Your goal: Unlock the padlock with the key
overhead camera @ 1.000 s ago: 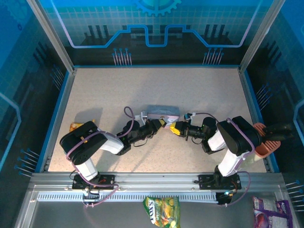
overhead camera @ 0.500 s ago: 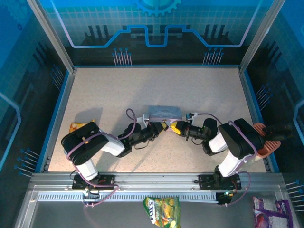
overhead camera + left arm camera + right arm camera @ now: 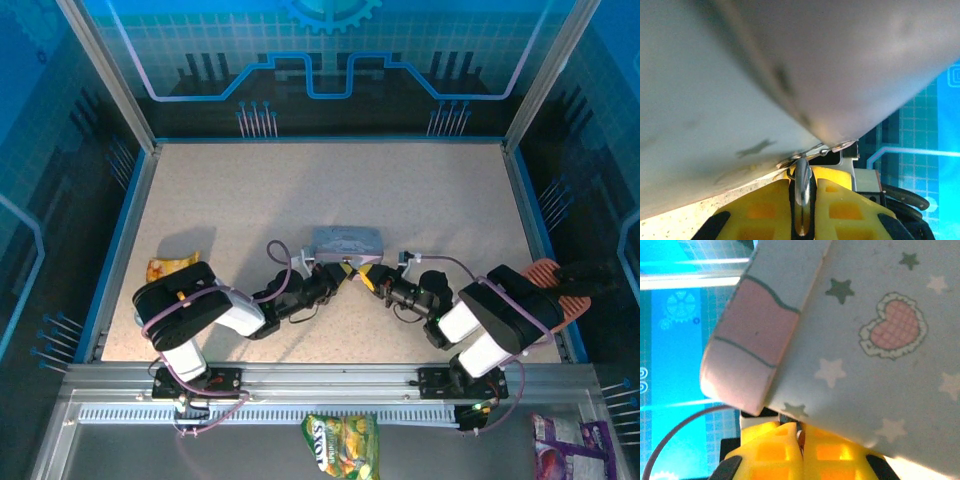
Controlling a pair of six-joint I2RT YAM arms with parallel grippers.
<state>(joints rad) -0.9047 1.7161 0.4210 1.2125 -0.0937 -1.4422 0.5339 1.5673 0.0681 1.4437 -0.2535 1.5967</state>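
The key barely peeks out (image 3: 801,436) from between my right gripper's fingers. I should move away from the padlock and grab the key with my left gripper first.
The lilac tin (image 3: 346,241) lies mid-table, and both grippers meet at its near edge. My left gripper (image 3: 338,272) comes in from the left. In the left wrist view its yellow fingers (image 3: 760,210) are shut on the padlock (image 3: 802,200), a shiny rounded metal piece seen edge-on, right under the tin's hasp (image 3: 837,146). My right gripper (image 3: 368,276) comes in from the right. In the right wrist view it (image 3: 800,426) is shut on the key (image 3: 798,434), a thin metal sliver that barely peeks out beneath the star-printed tin (image 3: 865,340).
An orange snack packet (image 3: 168,267) lies at the left, behind the left arm. A brown-orange object (image 3: 553,290) sits at the right edge. A green snack bag (image 3: 340,442) and a purple pack (image 3: 565,440) lie in front of the rail.
Both arms have sunk lower and drawn nearer, their grippers still meeting at the tin's near edge. The tin has shifted slightly right. The right fingers have closed a little tighter.
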